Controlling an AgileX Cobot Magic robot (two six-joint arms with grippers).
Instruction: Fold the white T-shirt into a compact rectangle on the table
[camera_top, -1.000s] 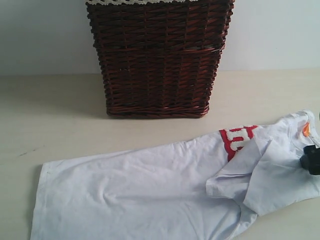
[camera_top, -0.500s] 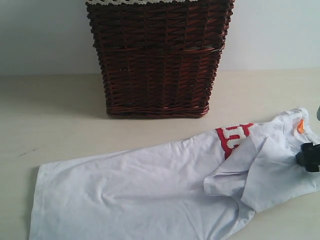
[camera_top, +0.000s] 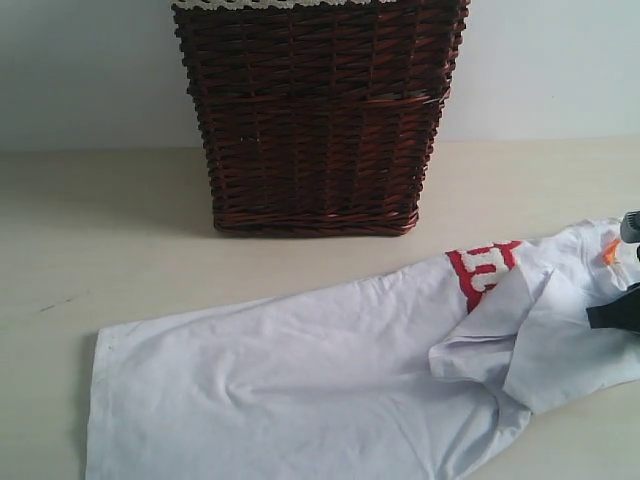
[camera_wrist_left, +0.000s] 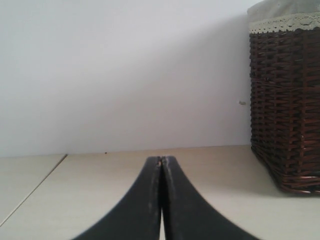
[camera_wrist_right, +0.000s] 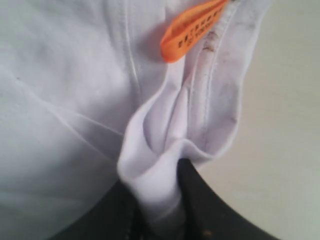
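Observation:
I can see the white T-shirt (camera_top: 320, 350) stretched out from collar to hem but still lying at a slant, so my right gripper should keep pulling it to the right before it lifts the collar and brings it over toward the hem (camera_top: 100, 390).
The white T-shirt (camera_top: 300, 380) lies stretched out across the front of the table (camera_top: 100, 230), one sleeve folded over. Its red band (camera_top: 480, 272) and orange neck tag (camera_top: 610, 252) are toward the right end. My right gripper (camera_top: 615, 316) sits at that end by the collar. In the right wrist view, the right gripper (camera_wrist_right: 160, 200) is shut on a bunched fold of the T-shirt (camera_wrist_right: 65, 100) just below the tag (camera_wrist_right: 192, 29). My left gripper (camera_wrist_left: 161, 160) is shut on nothing, high over bare table (camera_wrist_left: 75, 190); it does not show in the exterior view.
A tall dark brown wicker basket (camera_top: 315, 120) with a lace-trimmed liner stands at the back middle against the white wall. In the left wrist view the basket (camera_wrist_left: 287, 100) is off to one side of the left gripper.
My right gripper has closed from open onto the collar fabric. The whole shirt has slid a little to the right, its hem end included.

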